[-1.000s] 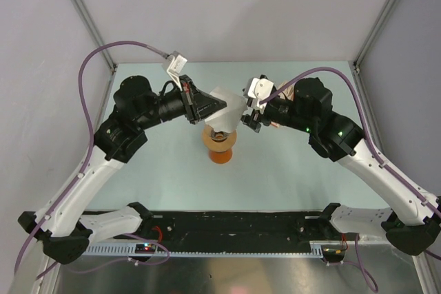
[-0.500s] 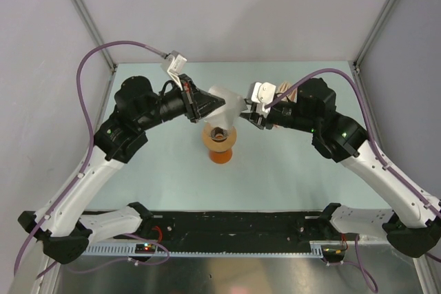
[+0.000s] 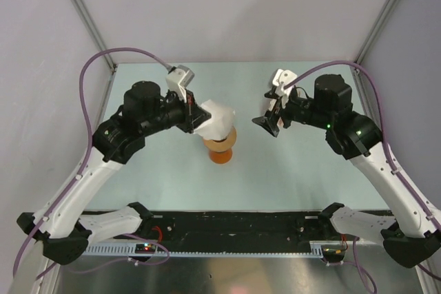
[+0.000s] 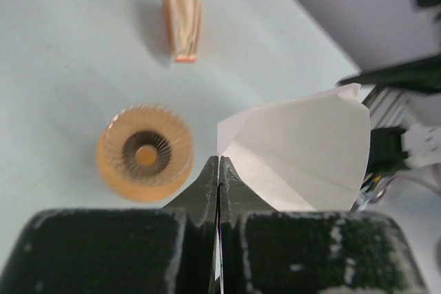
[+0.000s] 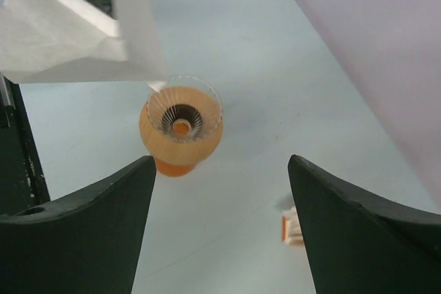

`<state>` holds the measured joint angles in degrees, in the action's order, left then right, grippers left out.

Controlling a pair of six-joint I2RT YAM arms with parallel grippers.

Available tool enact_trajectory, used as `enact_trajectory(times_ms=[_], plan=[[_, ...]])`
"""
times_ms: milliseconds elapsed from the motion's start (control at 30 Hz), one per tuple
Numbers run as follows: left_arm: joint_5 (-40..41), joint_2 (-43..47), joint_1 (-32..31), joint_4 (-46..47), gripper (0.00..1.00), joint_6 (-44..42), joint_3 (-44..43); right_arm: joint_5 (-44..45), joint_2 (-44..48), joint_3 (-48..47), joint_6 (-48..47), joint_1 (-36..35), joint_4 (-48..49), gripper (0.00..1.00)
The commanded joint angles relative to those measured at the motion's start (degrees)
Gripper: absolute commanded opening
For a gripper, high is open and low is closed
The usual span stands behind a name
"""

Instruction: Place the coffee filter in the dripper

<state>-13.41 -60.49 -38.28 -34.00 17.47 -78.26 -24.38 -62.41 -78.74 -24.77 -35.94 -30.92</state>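
I should let the coffee filter [image 3: 218,121] go into the dripper [image 3: 220,144] and then settle the filter's sides with both grippers, because it is at a slant over the dripper from my left gripper's pinch.
The coffee filter [image 3: 218,119] is a thin white paper cone, partly opened, held above the dripper's back left. My left gripper [image 3: 197,119] is shut on its edge. In the left wrist view the fingers [image 4: 219,164] pinch the filter [image 4: 296,149] and the dripper [image 4: 146,154] lies below and to the left. The dripper [image 3: 220,145] is a tan ribbed funnel ring with a dark centre, standing on an orange base. My right gripper [image 3: 267,123] is open and empty to the right of the filter, apart from it. In the right wrist view [image 5: 220,163] the dripper [image 5: 181,123] sits ahead, with the filter [image 5: 76,39] at upper left.
A tan-and-white ribbed stack of filters lies on the table beyond the dripper in the left wrist view [image 4: 182,12] and at the lower right of the right wrist view [image 5: 293,225]. The pale table [image 3: 165,177] is walled at the back and both sides.
My right gripper has drawn back to the right, away from the filter, and stands open. My left gripper has shifted a little left, still holding the filter.
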Motion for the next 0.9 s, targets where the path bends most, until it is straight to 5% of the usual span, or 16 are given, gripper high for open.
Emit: enact_trajectory(times_ms=[0, 667, 767, 867], plan=[[4.1, -0.8, -0.4, -10.2, 0.00, -9.2, -2.3, -2.3, 2.1, -0.1, 8.2, 3.8, -4.9, 0.85], [5.0, -23.5, 3.3, -16.0, 0.01, -9.5, -13.0, -4.9, 0.2, -0.1, 12.6, 8.3, -6.1, 0.89], [2.7, -24.2, 3.4, -16.0, 0.19, -8.3, -10.5, -5.8, -0.7, -0.1, 12.7, 8.3, -5.3, 0.89], [-0.1, -23.3, 5.1, -15.6, 0.50, -7.8, -9.5, -7.4, -2.1, -0.2, 13.1, 8.3, -4.6, 0.88]])
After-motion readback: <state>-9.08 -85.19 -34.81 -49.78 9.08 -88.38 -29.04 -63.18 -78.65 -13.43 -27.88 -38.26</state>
